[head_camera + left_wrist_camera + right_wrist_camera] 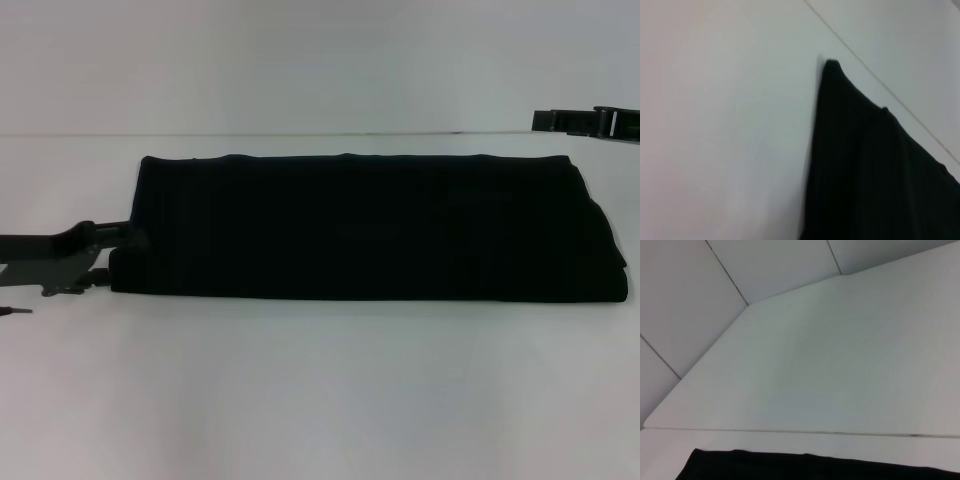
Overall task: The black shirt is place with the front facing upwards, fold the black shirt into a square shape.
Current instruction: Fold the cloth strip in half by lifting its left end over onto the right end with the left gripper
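The shirt's near corner (122, 283) at my left gripper sticks out past the shirt's far corner, so next I move to the shirt's near edge (146, 292) and push that near corner in.
The black shirt (370, 225) lies on the white table as a long, flat, folded band running left to right, with no lettering showing. My left gripper (108, 262) sits low at the band's left end, against its near-left corner. In the left wrist view a pointed corner of the shirt (875, 170) rests on the table. My right gripper (585, 122) hangs high at the far right, beyond the shirt's far-right corner and apart from it. The right wrist view catches only the shirt's far edge (815, 467).
The white table (320, 400) stretches wide in front of the shirt. A thin seam crosses it just behind the shirt, with more white tabletop beyond. A small dark part (12, 310) shows at the left border under the left arm.
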{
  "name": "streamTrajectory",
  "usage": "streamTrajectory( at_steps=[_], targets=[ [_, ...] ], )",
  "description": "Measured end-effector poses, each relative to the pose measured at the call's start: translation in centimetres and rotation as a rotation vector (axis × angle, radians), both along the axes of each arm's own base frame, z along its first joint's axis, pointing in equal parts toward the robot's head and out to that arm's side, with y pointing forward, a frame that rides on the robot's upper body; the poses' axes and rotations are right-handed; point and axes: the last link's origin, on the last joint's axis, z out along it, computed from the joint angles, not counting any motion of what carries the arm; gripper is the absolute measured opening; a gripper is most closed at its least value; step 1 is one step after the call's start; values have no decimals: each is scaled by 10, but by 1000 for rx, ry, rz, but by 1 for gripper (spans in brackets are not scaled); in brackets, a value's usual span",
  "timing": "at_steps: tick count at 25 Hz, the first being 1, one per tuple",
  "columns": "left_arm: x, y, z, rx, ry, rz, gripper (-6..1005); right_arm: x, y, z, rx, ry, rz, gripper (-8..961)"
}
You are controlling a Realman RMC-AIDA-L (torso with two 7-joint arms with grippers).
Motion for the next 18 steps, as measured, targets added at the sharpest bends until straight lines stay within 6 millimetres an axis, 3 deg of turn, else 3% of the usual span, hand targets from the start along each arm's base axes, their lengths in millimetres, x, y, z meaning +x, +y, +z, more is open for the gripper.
streamTrajectory(
  at_steps=[13,18],
  targets=[
    [-1,-16,27,9,-17,-42,876,1,0,1,6,1,-8,755],
    [10,-21,19,-35,-158,-39,876,1,1,3,10,-2,-5,755]
  ],
)
